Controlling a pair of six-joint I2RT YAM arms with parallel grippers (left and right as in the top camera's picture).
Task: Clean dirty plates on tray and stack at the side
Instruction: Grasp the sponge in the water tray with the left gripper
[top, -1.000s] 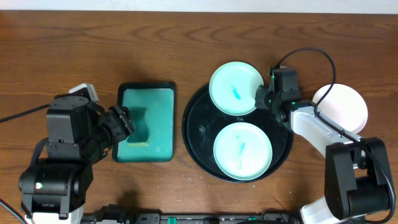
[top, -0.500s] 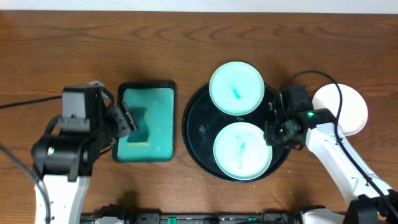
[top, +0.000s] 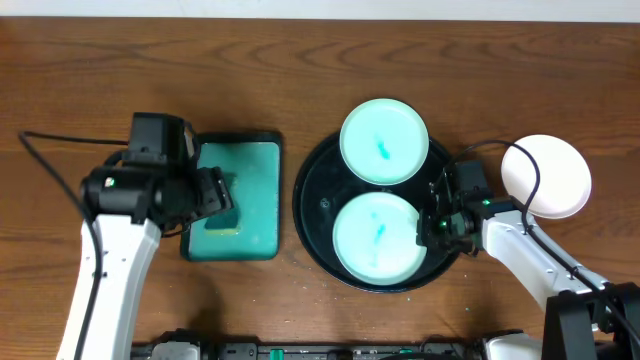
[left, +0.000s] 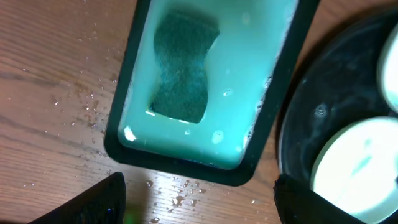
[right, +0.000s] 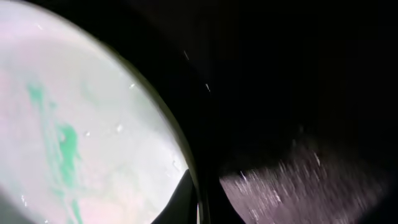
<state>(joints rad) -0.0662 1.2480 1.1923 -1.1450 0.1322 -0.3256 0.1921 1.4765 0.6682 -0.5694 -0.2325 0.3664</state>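
Observation:
The near plate bears a teal smear (top: 380, 233), so my right gripper should steady its rim while my left gripper takes the dark sponge (left: 181, 65) and wipes the smear.
The black tray (top: 312, 215) holds two pale-mint plates with teal smears. The far plate (top: 384, 141) overlaps the tray's back rim. The near plate (top: 376, 237) lies at the tray's front. My right gripper (top: 431, 228) is at that plate's right edge. In the right wrist view its fingers (right: 208, 199) close on the rim of the smeared plate (right: 74, 124), over the tray (right: 261, 93). A clean white plate (top: 546, 177) lies on the table at the right. My left gripper (top: 215, 195) is open and empty over the teal container.
The teal black-rimmed container (top: 250, 160) stands left of the tray, with a dark sponge (left: 183, 68) in teal liquid. Water drops lie on the wood by its edge (left: 186, 165). The left wrist view also shows the tray (left: 305, 124).
My right gripper moved from the far plate down to the near plate's right edge, and that plate shifted left. My left arm moved down and right over the container.

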